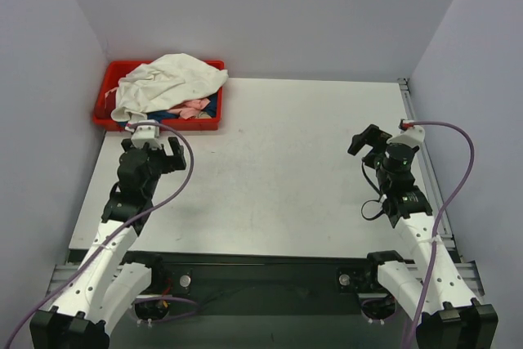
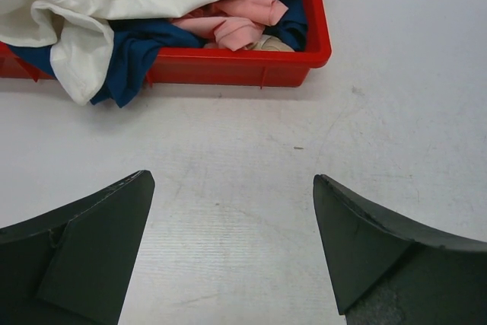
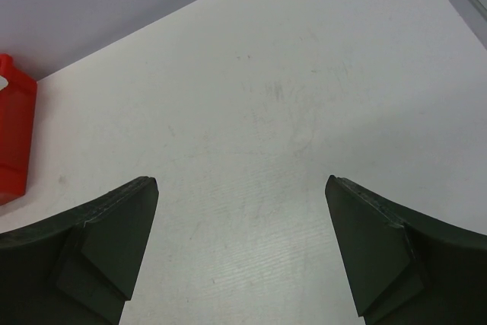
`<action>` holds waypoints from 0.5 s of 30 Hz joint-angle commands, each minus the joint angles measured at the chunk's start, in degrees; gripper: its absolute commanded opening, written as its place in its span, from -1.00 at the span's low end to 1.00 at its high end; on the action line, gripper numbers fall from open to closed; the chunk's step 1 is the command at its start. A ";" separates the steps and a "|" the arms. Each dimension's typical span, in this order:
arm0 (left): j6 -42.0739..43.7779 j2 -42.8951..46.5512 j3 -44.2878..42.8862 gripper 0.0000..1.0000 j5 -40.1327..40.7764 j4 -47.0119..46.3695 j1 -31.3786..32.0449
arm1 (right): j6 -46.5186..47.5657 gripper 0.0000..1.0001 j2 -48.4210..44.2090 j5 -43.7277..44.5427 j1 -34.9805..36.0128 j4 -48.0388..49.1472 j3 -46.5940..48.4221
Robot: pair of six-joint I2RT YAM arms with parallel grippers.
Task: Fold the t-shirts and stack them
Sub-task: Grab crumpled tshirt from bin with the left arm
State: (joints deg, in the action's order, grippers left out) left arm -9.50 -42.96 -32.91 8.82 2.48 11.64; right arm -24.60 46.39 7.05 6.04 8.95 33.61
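My left gripper should keep going, as the cream-white shirt [image 1: 173, 82] lies on top with a fold over the near rim, toward that fold [image 1: 128, 112] until its fingers straddle it.
The t-shirts lie crumpled in a red plastic tray [image 1: 105, 96] at the table's far left. A large cream-white shirt [image 1: 167, 79] covers the pile and hangs over the near rim. A blue shirt [image 2: 133, 47] and a pale pink shirt [image 2: 236, 24] show beneath it in the left wrist view. A dark red shirt shows at the tray's left end. My left gripper [image 1: 155, 146] is open and empty, just in front of the tray [image 2: 228, 68]. My right gripper [image 1: 372, 143] is open and empty over bare table at the right.
Grey walls close in the table on the left, back and right. A metal rail [image 1: 413, 120] runs along the table's right edge. The tray's corner shows at the left of the right wrist view [image 3: 14, 135].
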 commanded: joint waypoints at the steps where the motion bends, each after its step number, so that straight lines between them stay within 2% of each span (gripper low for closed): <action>1: 2.73 -3.35 -5.49 0.95 3.46 -0.83 0.05 | -1.06 1.00 -0.07 -0.18 -0.07 0.19 2.52; 7: 4.49 -15.64 -15.33 0.95 3.23 -0.28 -1.96 | 0.25 1.00 -0.25 -2.30 0.02 1.51 2.43; 13: 2.91 -31.12 -26.49 0.94 0.14 3.05 -10.49 | 0.08 1.00 -1.48 -1.34 0.02 1.68 1.38; 15: 3.08 -35.60 -27.47 0.95 0.41 1.66 -13.64 | 0.08 1.00 -1.74 -1.07 -0.15 2.03 1.03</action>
State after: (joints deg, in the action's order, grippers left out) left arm -6.55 -74.50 -57.08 9.80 3.70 1.78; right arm -24.86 46.06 5.54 6.04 8.80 33.95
